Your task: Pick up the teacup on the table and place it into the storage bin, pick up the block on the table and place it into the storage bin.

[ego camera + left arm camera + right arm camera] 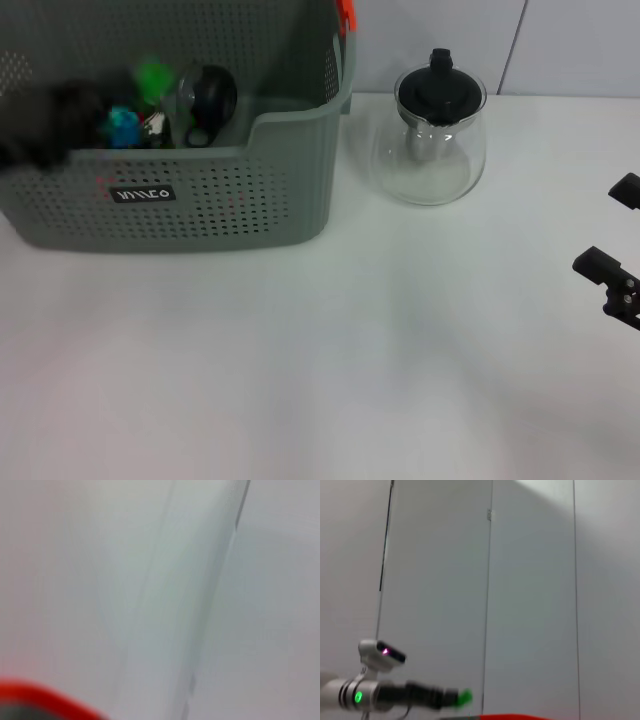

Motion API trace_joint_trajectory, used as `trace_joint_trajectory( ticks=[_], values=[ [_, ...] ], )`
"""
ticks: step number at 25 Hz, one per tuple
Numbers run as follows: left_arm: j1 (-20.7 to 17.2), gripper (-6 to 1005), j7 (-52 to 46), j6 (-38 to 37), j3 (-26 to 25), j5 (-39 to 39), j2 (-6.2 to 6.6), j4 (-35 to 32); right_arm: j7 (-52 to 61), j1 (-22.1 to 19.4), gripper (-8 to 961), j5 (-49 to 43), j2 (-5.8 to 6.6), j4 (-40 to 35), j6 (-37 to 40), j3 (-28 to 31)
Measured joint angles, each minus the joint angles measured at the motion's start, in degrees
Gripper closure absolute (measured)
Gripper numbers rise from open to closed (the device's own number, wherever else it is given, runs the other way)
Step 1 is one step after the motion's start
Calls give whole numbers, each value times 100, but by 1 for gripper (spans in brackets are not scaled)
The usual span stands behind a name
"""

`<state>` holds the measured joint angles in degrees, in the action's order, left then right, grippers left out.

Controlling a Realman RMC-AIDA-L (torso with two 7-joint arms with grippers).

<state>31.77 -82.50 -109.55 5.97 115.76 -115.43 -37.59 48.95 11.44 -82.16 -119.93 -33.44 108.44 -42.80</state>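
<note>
I go on carrying the green block (154, 80), hanging at my left gripper's fingers higher than the storage bin's sides, until it is above the blue piece (122, 128), before I let go.
The grey storage bin (250, 190) stands at the back left of the table. Inside it lies a clear teacup (205, 100) with something dark in it. A green block (153, 78) and a small blue piece (122, 126) show beside the cup. My left gripper (45, 125) is a dark blur over the bin's left part, close to the green block. Seen from the right wrist, the left arm (385, 695) is far off with the green block (465, 697) at its tip. At the table's right edge my right gripper (618, 235) stands open and holds nothing.
A glass teapot (435, 135) with a black lid stands right of the bin. Part of the bin's right rim is orange. The white table (320, 360) stretches in front of the bin.
</note>
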Motion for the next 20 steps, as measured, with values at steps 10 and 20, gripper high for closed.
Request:
trace_joint_trajectory(
  ticks=[10,20],
  values=[
    [595,852,-1280,2487,965,-255,262,-800,0,40,161,16,-16,12,-6,50],
    [592,851,-2204,4469,2527,428,-8,-1224,0,71,161,16,-13,11,57,139]
  ],
)
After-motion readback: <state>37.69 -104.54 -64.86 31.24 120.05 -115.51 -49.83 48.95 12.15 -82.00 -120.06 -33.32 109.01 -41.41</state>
